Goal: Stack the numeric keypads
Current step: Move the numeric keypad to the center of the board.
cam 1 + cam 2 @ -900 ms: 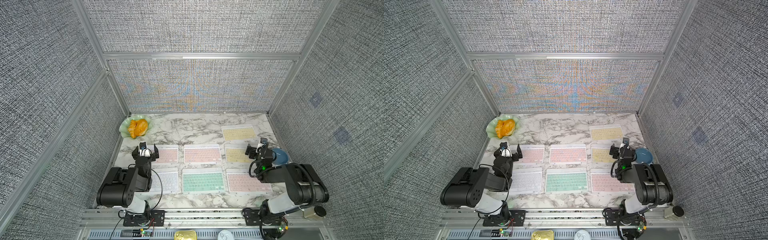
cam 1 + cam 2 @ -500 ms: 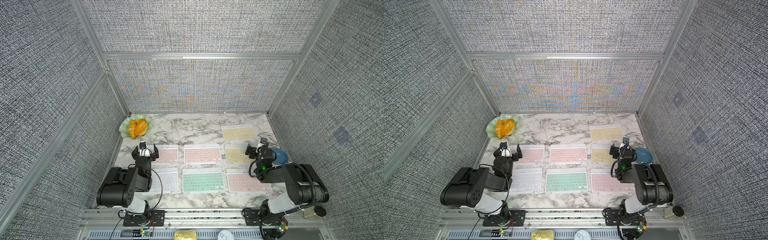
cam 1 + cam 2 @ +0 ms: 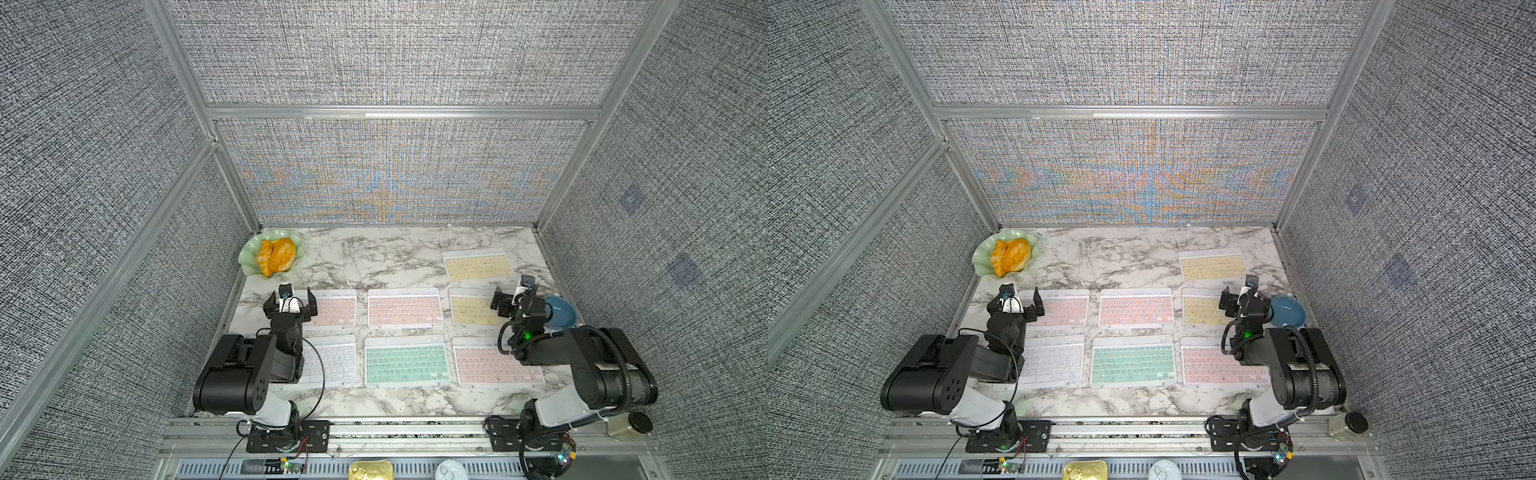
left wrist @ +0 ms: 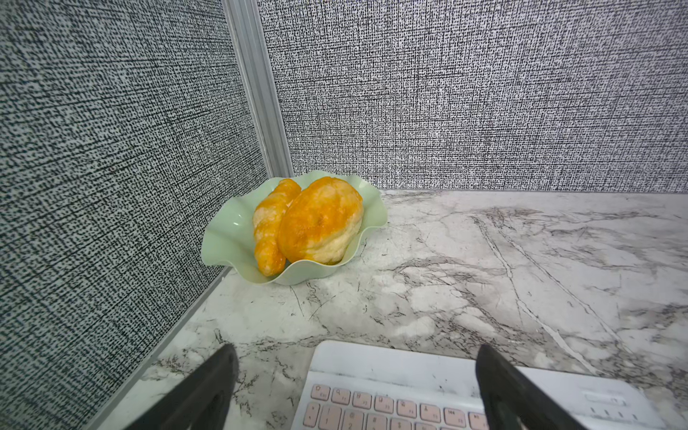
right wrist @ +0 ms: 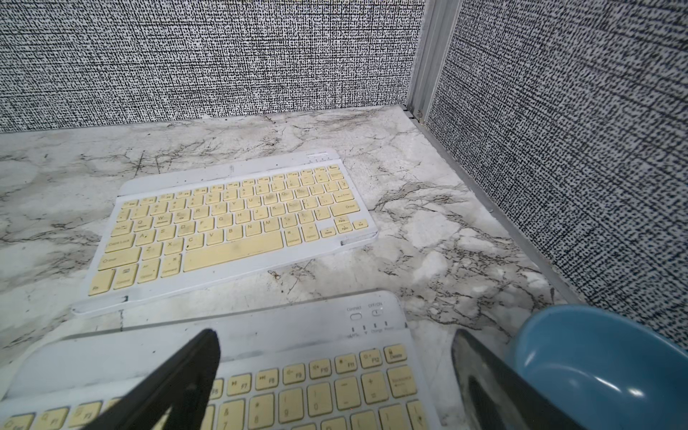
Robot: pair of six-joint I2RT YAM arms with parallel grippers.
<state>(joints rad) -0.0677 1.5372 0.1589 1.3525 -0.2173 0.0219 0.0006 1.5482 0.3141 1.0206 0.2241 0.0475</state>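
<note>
The far yellow keypad is too far away for my left gripper to reach, so my right gripper should first shift it to the open marble behind the middle pink keypad.
Several keyboards lie flat and apart in rows on the marble table: pink, mint green, white, near pink, two yellow. My left gripper hovers open over the left end of another pink keyboard, whose top corner shows between the spread fingers. My right gripper stands open above the nearer yellow keyboard's right end, jaws wide and holding nothing. The far yellow keyboard lies beyond it.
A green wavy dish with pastries sits in the far left corner, also in the left wrist view. A blue bowl stands right beside the right gripper. Fabric walls close three sides.
</note>
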